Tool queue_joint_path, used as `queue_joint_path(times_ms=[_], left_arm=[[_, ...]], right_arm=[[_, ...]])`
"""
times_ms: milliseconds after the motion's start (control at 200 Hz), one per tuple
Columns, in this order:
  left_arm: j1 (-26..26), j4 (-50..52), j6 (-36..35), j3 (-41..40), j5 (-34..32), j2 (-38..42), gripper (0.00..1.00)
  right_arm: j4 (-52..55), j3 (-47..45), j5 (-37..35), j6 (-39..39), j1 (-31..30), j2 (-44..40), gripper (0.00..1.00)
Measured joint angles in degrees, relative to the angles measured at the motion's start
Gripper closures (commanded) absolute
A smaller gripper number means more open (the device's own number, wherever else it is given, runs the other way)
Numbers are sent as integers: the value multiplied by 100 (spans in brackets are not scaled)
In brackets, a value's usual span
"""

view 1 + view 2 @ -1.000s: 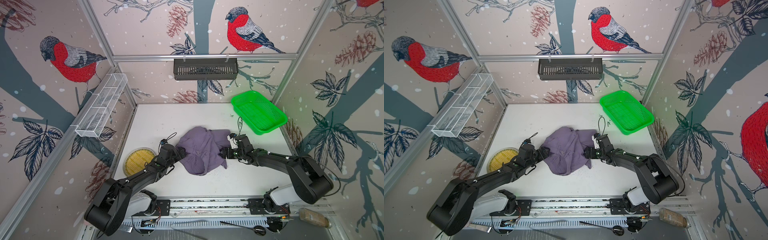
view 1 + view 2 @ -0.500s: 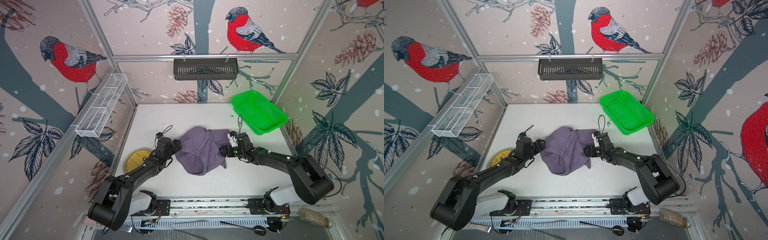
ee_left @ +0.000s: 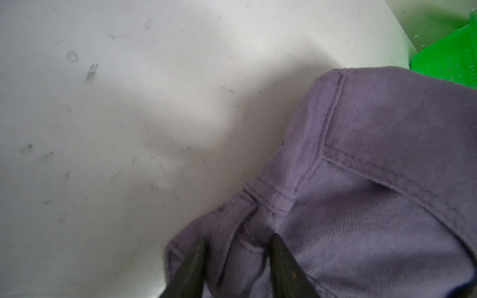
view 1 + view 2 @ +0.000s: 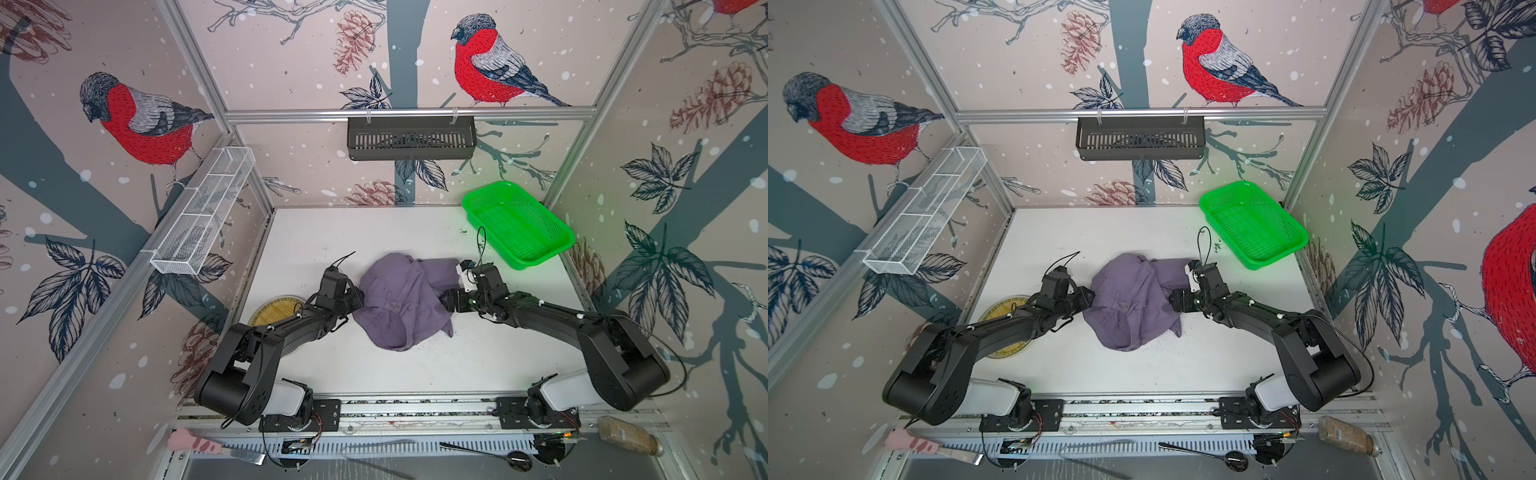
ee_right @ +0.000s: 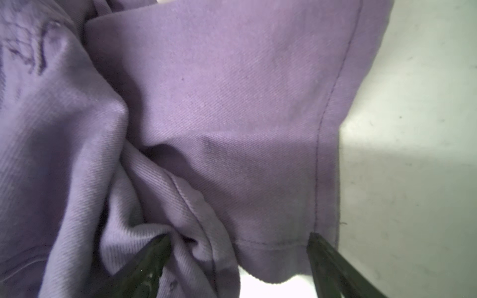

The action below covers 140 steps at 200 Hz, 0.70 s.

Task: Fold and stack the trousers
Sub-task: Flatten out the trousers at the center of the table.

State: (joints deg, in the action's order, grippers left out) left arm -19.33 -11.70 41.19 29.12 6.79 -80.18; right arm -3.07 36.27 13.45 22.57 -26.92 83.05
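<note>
The trousers lie heaped (image 4: 404, 300) while just my left gripper holds a fold, so next I grip the hemmed edge (image 5: 275, 246) with my right gripper and draw the leg straight.
The purple-grey trousers (image 4: 399, 299) (image 4: 1129, 303) lie crumpled in a heap at the middle of the white table. My left gripper (image 4: 358, 299) (image 4: 1090, 297) is low at the heap's left edge. In the left wrist view it (image 3: 238, 241) is shut on a bunched fold of the trousers (image 3: 374, 206) by a seam. My right gripper (image 4: 446, 297) (image 4: 1174, 300) is at the heap's right side. In the right wrist view it (image 5: 238, 238) stands open and wide, with a hemmed edge of the trousers (image 5: 232, 103) lying loose between its fingers.
A green mesh basket (image 4: 515, 226) stands at the back right corner. A round yellow plate (image 4: 270, 309) lies at the left edge, partly under my left arm. A black rack (image 4: 411, 137) and a white wire shelf (image 4: 203, 216) hang on the walls.
My left gripper's jaws have narrowed from wide open onto the cloth at the heap's left edge, after the arm drew back a little and came in again. The right arm has hardly moved.
</note>
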Motion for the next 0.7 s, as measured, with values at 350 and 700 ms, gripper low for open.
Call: queue_joint_path(times_ms=[350, 700], left_arm=[[20, 752, -483, 647, -109, 564, 100], [85, 1541, -1019, 1193, -610, 1331, 100]], right_arm=[[417, 697, -376, -483, 538, -33, 12], [455, 1882, -168, -925, 761, 1458, 14]])
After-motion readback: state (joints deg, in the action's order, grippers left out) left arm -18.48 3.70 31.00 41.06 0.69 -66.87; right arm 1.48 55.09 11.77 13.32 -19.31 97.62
